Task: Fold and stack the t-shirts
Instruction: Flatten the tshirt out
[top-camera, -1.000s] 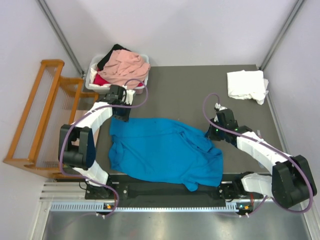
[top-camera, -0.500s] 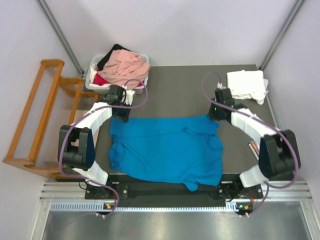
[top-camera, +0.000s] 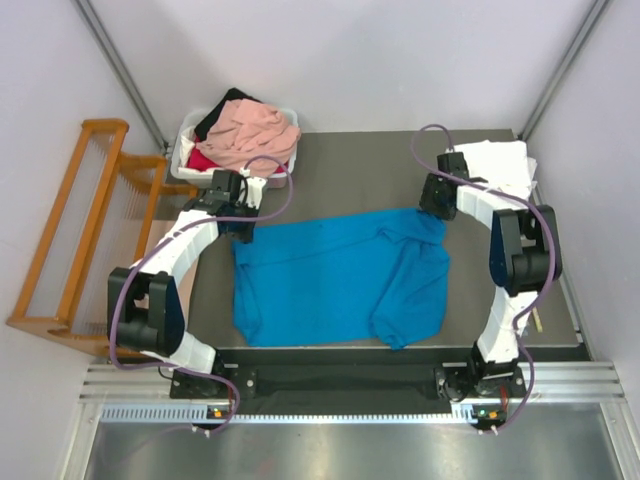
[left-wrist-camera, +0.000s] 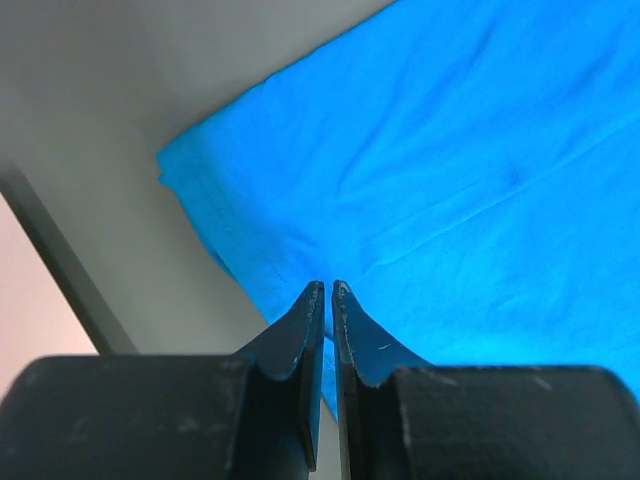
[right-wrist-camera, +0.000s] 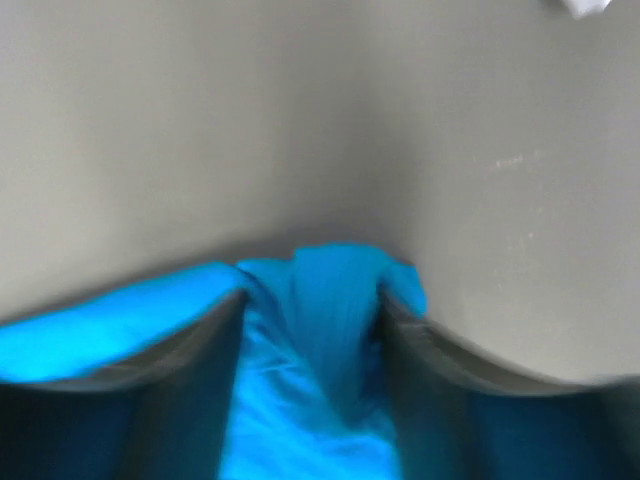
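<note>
My left gripper's closed fingers are over flat cloth (left-wrist-camera: 335, 262), inside the blue t-shirt's side edge (left-wrist-camera: 248, 293). I need to open them and grip that edge before I lift.
A bright blue t-shirt (top-camera: 340, 275) lies spread on the dark table (top-camera: 350, 170). My left gripper (top-camera: 240, 232) sits at the shirt's far left corner. In the left wrist view this gripper (left-wrist-camera: 327, 288) is shut, hovering over the blue cloth (left-wrist-camera: 480, 150). My right gripper (top-camera: 436, 208) is at the far right corner. The right wrist view shows it (right-wrist-camera: 312, 300) open, with a bunched fold of blue cloth (right-wrist-camera: 300, 420) lying between the spread fingers. A white t-shirt (top-camera: 505, 170) lies at the far right, partly behind the right arm.
A white tub (top-camera: 185, 150) at the far left holds a salmon-pink tee (top-camera: 255, 135) over red (top-camera: 203, 160) and black (top-camera: 215, 118) ones. A wooden slatted rack (top-camera: 75, 230) stands off the table's left side. The right arm stretches along the table's right edge.
The right gripper carried the shirt's right corner toward the far side and opened. The blue shirt now lies flatter and farther from the near edge. The left gripper stayed shut.
</note>
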